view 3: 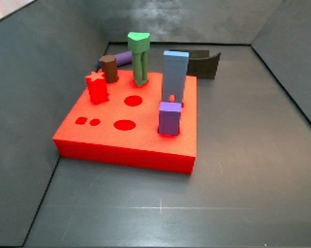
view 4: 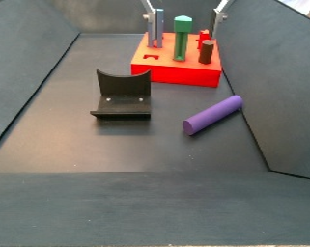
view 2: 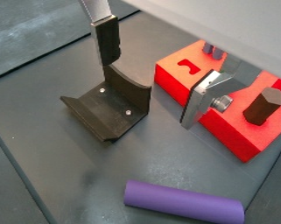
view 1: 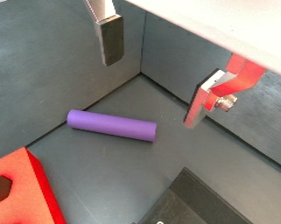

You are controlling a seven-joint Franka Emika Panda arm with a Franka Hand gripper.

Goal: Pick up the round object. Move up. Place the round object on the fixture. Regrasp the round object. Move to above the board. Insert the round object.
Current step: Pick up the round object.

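The round object will settle and stay cradled in place when I put it down, because the fixture's top dips into a curved hollow (view 3: 202, 56) there.
The round object, a long purple cylinder (view 4: 212, 114), lies flat on the dark floor to the right of the fixture (view 4: 123, 96); it also shows in both wrist views (view 1: 112, 125) (view 2: 184, 203). The gripper (view 4: 187, 10) hangs high above the floor near the board (view 4: 183, 72), open and empty. Its two fingers (view 1: 111, 39) (view 2: 108, 44) stand wide apart in both wrist views, with the cylinder well below them. The fixture (view 2: 108, 109) stands empty. The red board (view 3: 119, 140) carries several pegs. In one side view only the gripper is out of sight.
On the board stand a tall green peg (view 3: 140, 58), a blue block (view 3: 176, 73), a purple square block (view 3: 170, 116), a red star peg (view 3: 96, 87) and a short brown hexagonal peg (view 3: 109, 68). Dark sloping walls enclose the floor on all sides.
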